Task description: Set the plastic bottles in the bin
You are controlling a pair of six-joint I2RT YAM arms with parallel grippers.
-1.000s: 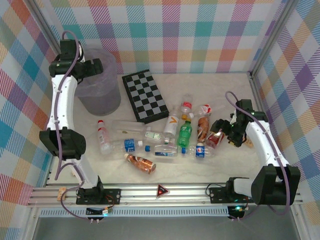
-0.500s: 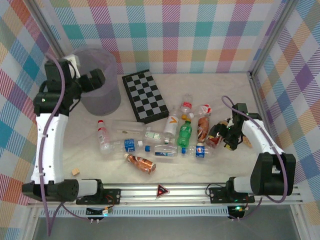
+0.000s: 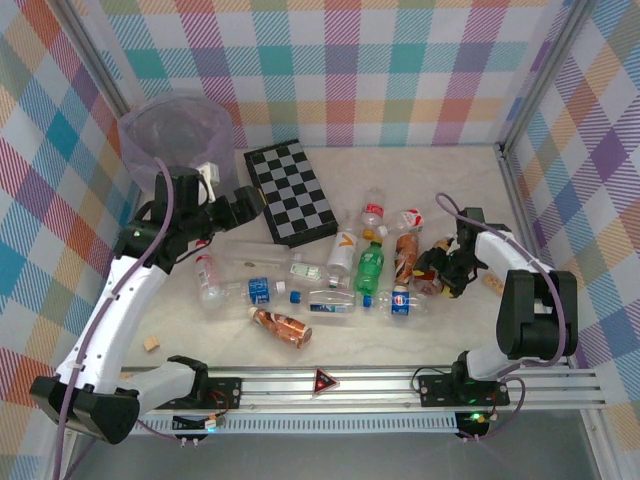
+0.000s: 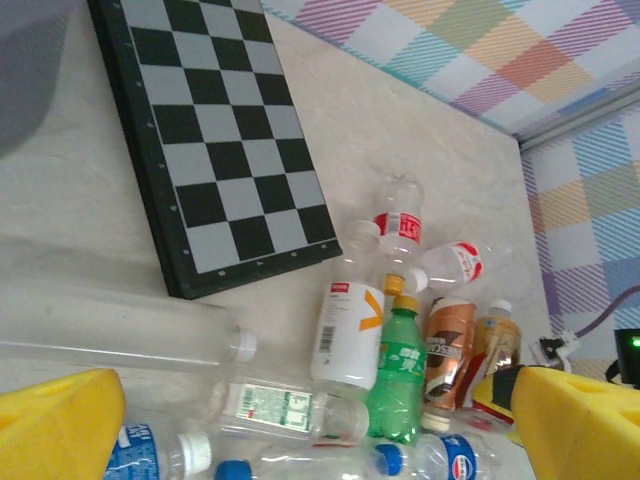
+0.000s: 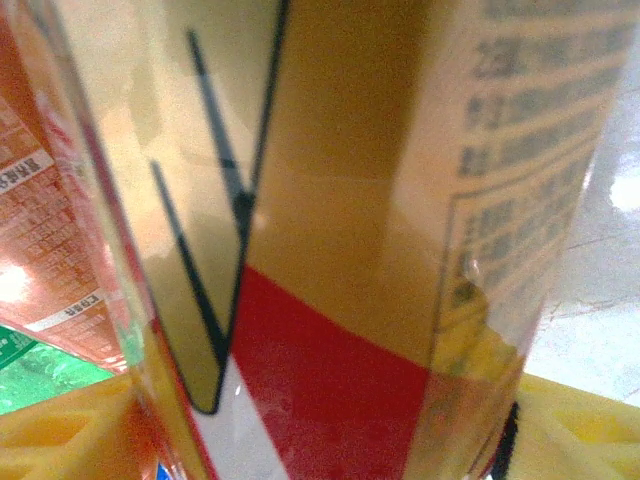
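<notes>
The tan-and-red bottle lies uncovered next to the brown-orange bottle, so it should come free when the robot lifts it, and the bottle beside it should stay still.
Several plastic bottles lie in a cluster mid-table: a green one, a white one with an orange mark, clear ones with blue labels and a brown-orange one. The bin, grey with a lilac liner, stands at the back left. My left gripper hangs open beside the chequered board, with nothing between its yellow fingers; below it lie a long clear bottle and a red-capped bottle. My right gripper is at the cluster's right end, its fingers against both sides of a tan-and-red bottle.
The black-and-white chequered board lies right of the bin. A long clear bottle lies below the board's near edge. Small wooden blocks rest at the front left and beside the right arm. Patterned walls enclose the table.
The left arm swung down from the bin to the board's left side, still open. The right gripper moved onto the tan-and-red bottle and narrowed around it.
</notes>
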